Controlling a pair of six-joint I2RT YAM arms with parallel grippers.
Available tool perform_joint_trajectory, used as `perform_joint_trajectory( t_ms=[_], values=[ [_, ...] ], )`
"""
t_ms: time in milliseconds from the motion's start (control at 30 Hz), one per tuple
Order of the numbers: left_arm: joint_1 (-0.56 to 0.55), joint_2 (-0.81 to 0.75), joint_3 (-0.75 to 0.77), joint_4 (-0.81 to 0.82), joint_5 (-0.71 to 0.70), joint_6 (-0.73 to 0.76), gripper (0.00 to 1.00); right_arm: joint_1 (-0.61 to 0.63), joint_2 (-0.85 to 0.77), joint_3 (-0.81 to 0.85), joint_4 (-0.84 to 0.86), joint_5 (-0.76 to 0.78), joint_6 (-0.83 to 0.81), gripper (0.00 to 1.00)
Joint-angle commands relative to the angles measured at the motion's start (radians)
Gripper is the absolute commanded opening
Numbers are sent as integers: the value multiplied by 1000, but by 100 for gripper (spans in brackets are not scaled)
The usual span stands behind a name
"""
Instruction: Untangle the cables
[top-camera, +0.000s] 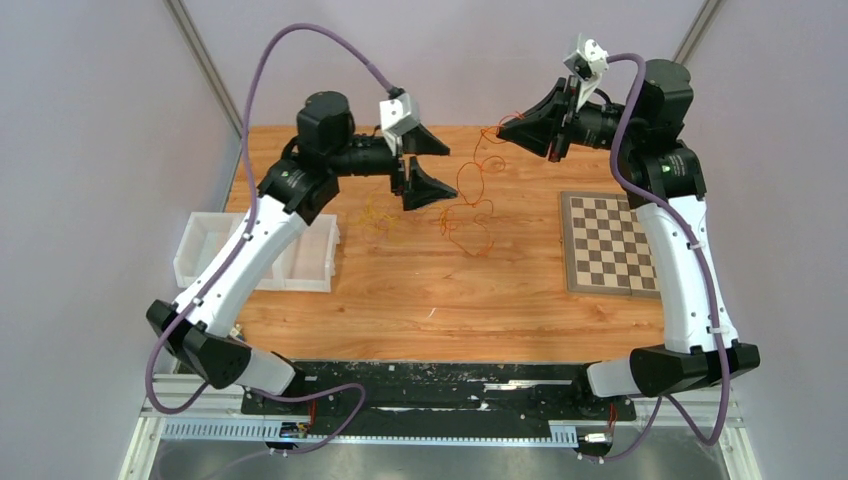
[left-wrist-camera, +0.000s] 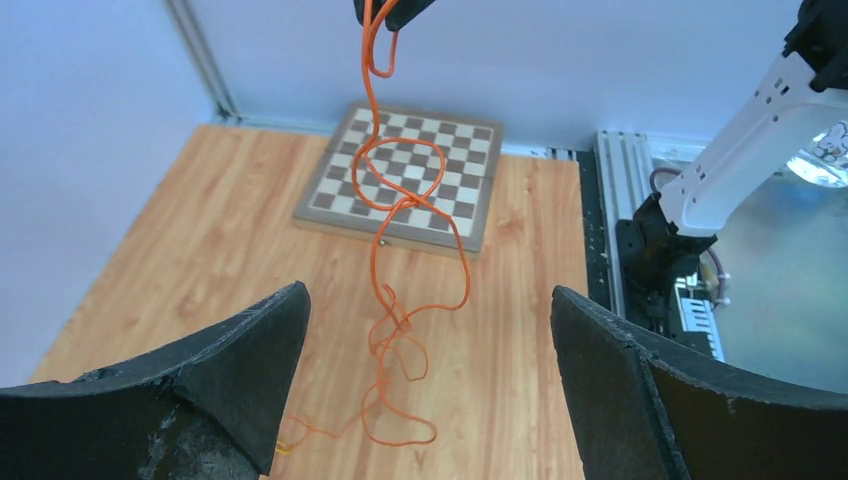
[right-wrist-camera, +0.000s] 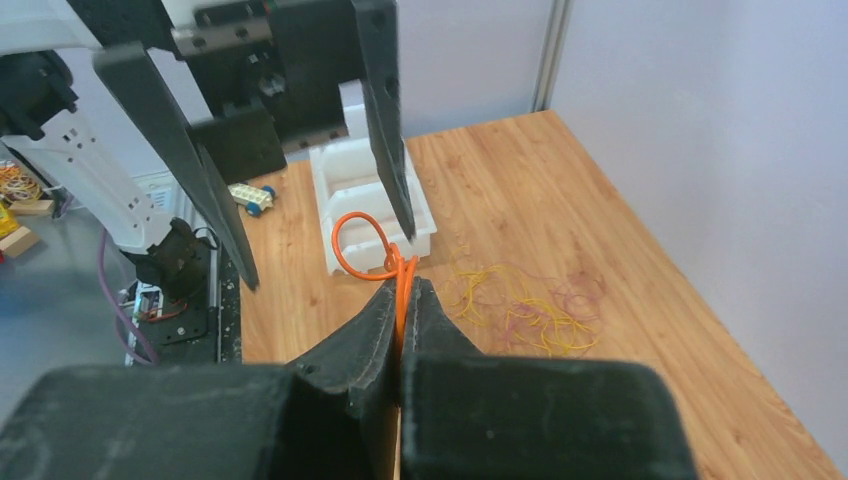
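My right gripper should pass the orange cable (top-camera: 482, 165) to my open left gripper (top-camera: 428, 168), since the cable hangs from my right gripper, far from the white compartment bin.
An orange cable (top-camera: 466, 185) hangs in curly loops from my right gripper (top-camera: 500, 128) down to the table. In the right wrist view the right gripper (right-wrist-camera: 402, 285) is shut on this orange cable (right-wrist-camera: 350, 250), which loops out past the fingertips. My left gripper (top-camera: 450, 174) stands wide open just left of the hanging cable, with nothing between its fingers. From the left wrist, the orange cable (left-wrist-camera: 375, 250) dangles ahead of the left gripper (left-wrist-camera: 428, 288), its lower coils resting on the wood. A loose heap of yellow and pink cables (right-wrist-camera: 525, 305) lies on the table (top-camera: 378, 215).
A chessboard (top-camera: 610, 243) lies at the right of the table. A white compartment bin (top-camera: 215, 245) sits at the left edge, partly under the left arm. A small toy car (right-wrist-camera: 250, 195) is beside the bin. Walls close in the back and sides.
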Motion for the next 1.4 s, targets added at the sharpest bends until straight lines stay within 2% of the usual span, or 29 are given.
perform_joint_trajectory(
  t_ms=[0, 33, 100, 133, 167, 200, 233, 267, 333, 567, 733, 967, 1033, 1067, 1133, 1267, 1367],
  values=[
    [-78, 67, 6, -6, -82, 8, 93, 22, -25, -22, 36, -11, 15, 0],
    [-85, 85, 8, -4, -91, -7, 90, 25, -25, -27, 36, -11, 15, 0],
    [-98, 114, 12, -12, -112, -27, 76, 29, -27, -33, 37, -11, 16, 0],
    [-99, 120, 12, -20, -121, -32, 61, 30, -28, -33, 39, -10, 17, 0],
    [-100, 128, 9, -25, -135, -38, 55, 30, -30, -32, 38, -5, 17, 0],
    [-100, 129, -4, -31, -144, -38, 42, 30, -34, -31, 38, 0, 16, 0],
    [-100, 124, -14, -31, -158, -33, 35, 28, -36, -29, 39, 3, 14, 0],
    [-98, 119, -47, -27, -164, -31, 20, 26, -38, -24, 39, 12, 13, 0],
    [-86, 95, -114, -12, -161, -32, 3, 14, -36, -4, 40, 37, 11, 0],
    [49, -44, -445, 0, -153, -2, 0, -111, 9, 93, 61, 180, 23, 0],
    [67, -158, -525, -59, -180, 90, 0, -140, 9, 62, 105, 252, 33, 0],
    [137, -159, -589, -171, -259, 210, 0, -204, 31, 129, 181, 242, 127, 0],
    [148, -145, -582, -194, -282, 243, 32, -204, 30, 121, 189, 195, 152, 0],
    [149, -140, -555, -221, -280, 252, 62, -203, 30, 111, 188, 165, 164, 0],
    [149, -153, -502, -235, -265, 256, 84, -203, 27, 74, 189, 94, 187, 0],
    [149, -223, -382, -187, -194, 171, 99, -179, -6, -64, 189, -62, 216, 0],
    [131, -242, -316, -108, -106, 25, 100, -90, -40, -173, 188, -102, 209, 0]
  ],
)
